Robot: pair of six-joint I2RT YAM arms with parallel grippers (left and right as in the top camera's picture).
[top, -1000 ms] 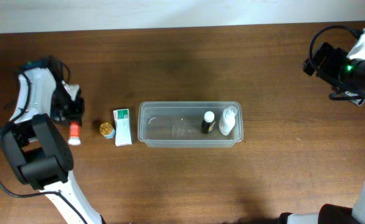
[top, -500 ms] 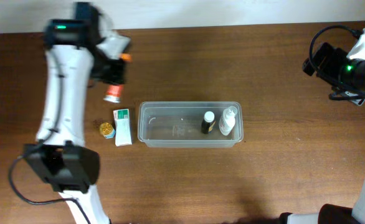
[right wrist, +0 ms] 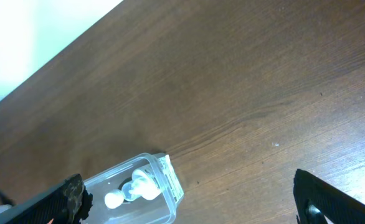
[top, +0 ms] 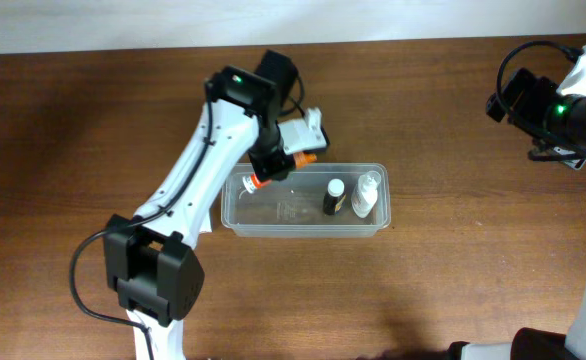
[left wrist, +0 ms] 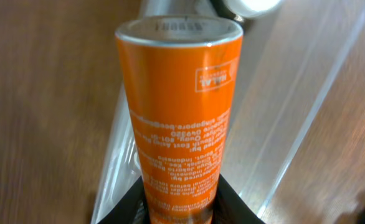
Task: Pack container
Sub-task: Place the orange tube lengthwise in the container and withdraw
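My left gripper should go on lowering the orange tube [top: 256, 183] until it is inside the container and then let go, because the tube hangs over the free part of the container's bottom beside the dark bottle [top: 291, 208].
The container [top: 304, 231] is a long clear plastic tub at the table's middle. A dark bottle [top: 333, 196] and a white bottle [top: 367, 193] stand in its right end. My left gripper [top: 276, 164] is shut on an orange tube [top: 259, 181] and holds it over the tub's left end. In the left wrist view the tube [left wrist: 179, 106] fills the frame between the jaws [left wrist: 179, 210], with the tub's clear wall [left wrist: 294, 124] below. My right gripper [right wrist: 195, 205] is open and empty, far right of the tub [right wrist: 170, 180].
The left arm [top: 198, 170] stretches across the table left of the tub and covers the small items that lay there. The right arm [top: 558, 110] hangs over the table's back right corner. The table's back edge meets a white wall.
My left gripper has carried the orange tube from the far left of the table, up and rightward, to above the tub's left end. The right arm has not moved.
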